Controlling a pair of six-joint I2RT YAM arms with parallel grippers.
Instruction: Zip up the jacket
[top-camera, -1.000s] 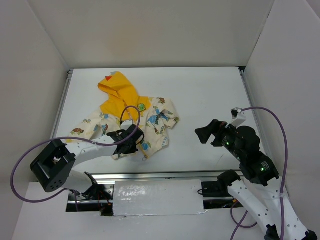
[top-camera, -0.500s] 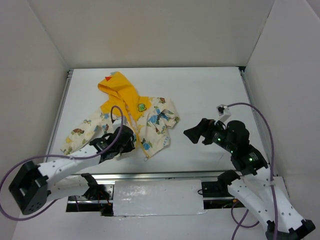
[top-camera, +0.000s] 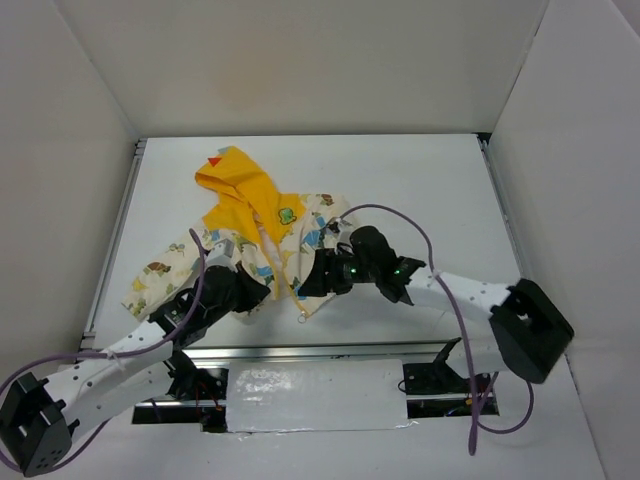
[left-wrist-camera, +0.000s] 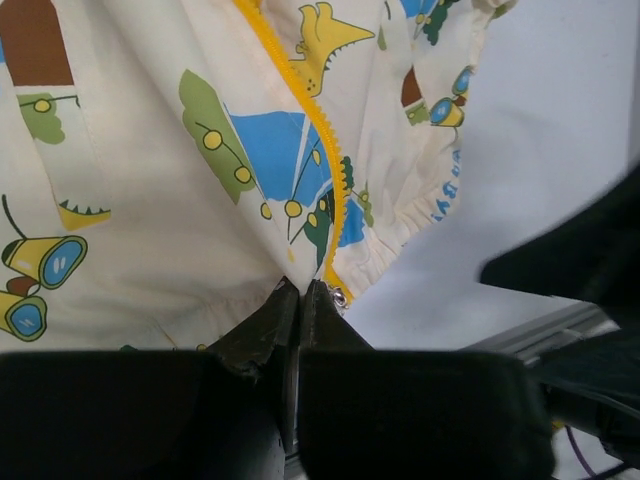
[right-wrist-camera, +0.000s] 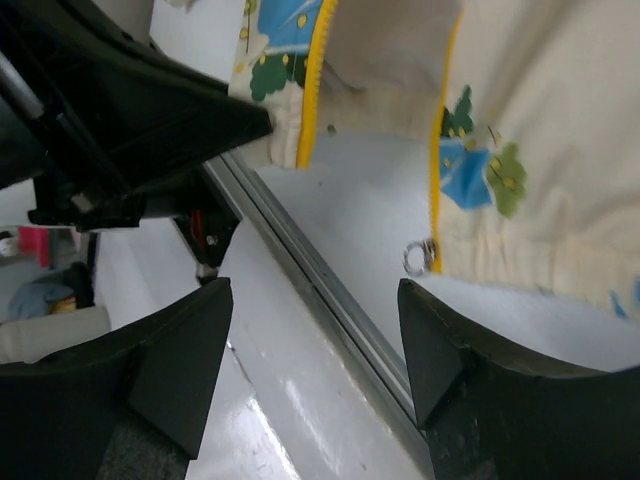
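The jacket's cream hem (right-wrist-camera: 262, 152) is pinched in my left gripper, back from the yellow zipper edge (left-wrist-camera: 338, 200), so my right gripper should hold that zipper edge while my left gripper takes hold closer to it.
The cream jacket (top-camera: 250, 245) with cartoon prints lies on the white table, its yellow hood (top-camera: 238, 180) and red spike pointing to the back. My left gripper (top-camera: 256, 296) is shut on the jacket's bottom hem. In the left wrist view the fingertips (left-wrist-camera: 288, 300) pinch the cream hem (left-wrist-camera: 180, 180) just left of the yellow zipper (left-wrist-camera: 318, 140). My right gripper (top-camera: 312, 282) is open at the hem of the other front panel. In the right wrist view its gripper (right-wrist-camera: 315, 300) hangs over the table edge, with the zipper pull ring (right-wrist-camera: 415, 258) just above its right finger (right-wrist-camera: 445, 340).
A metal rail (top-camera: 330, 350) runs along the table's near edge, close under both grippers. A shiny white plate (top-camera: 315, 395) lies between the arm bases. Purple cables loop over both arms. White walls close in the left, right and back.
My right arm has swung far left, from the table's right side to the jacket's bottom hem. My left gripper has shifted slightly down along the hem, still shut on the fabric.
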